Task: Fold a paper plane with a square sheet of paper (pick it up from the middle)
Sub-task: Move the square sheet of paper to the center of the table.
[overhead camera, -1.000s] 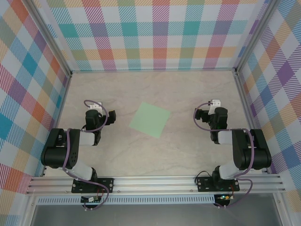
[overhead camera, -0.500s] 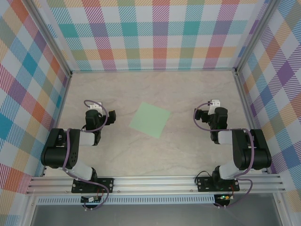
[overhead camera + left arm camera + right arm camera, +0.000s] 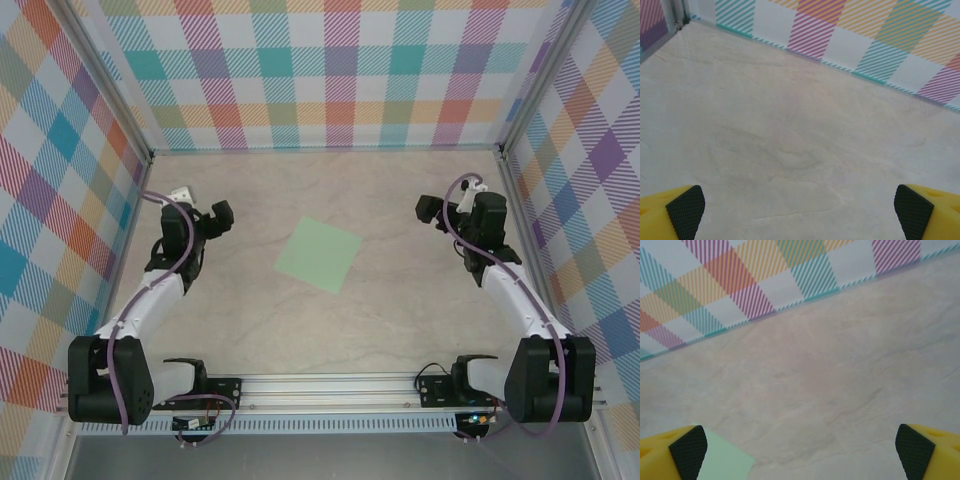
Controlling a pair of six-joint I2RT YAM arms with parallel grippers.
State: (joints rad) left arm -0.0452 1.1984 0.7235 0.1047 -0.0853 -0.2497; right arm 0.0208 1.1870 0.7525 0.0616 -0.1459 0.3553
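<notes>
The square sheet of paper [image 3: 319, 257] is at an angle to the near rail, so the robot's right gripper should push down on its far part [image 3: 329, 237] and slide the sheet straight before folding it.
The square sheet of paper [image 3: 319, 255], pale mint green, lies flat in the middle of the table, turned like a diamond. One of its corners [image 3: 722, 460] peeks in at the lower left of the right wrist view. My left gripper [image 3: 219, 214] hovers to the left of the sheet, well apart from it. In its wrist view the left gripper [image 3: 800, 210] stands wide open over bare table. My right gripper [image 3: 429, 210] hangs to the right of the sheet, also apart. The right gripper [image 3: 801, 450] is open too, with nothing between its yellow fingers [image 3: 670, 450].
The marbled beige table [image 3: 330, 330] is walled by checked panels at the back [image 3: 330, 80], left and right. An aluminium rail [image 3: 330, 388] with both arm bases runs along the near edge.
Both arms have unfolded from a tucked pose and reached up and forward. The left gripper moved left and farther back, the right one farther back. The sheet has not moved.
</notes>
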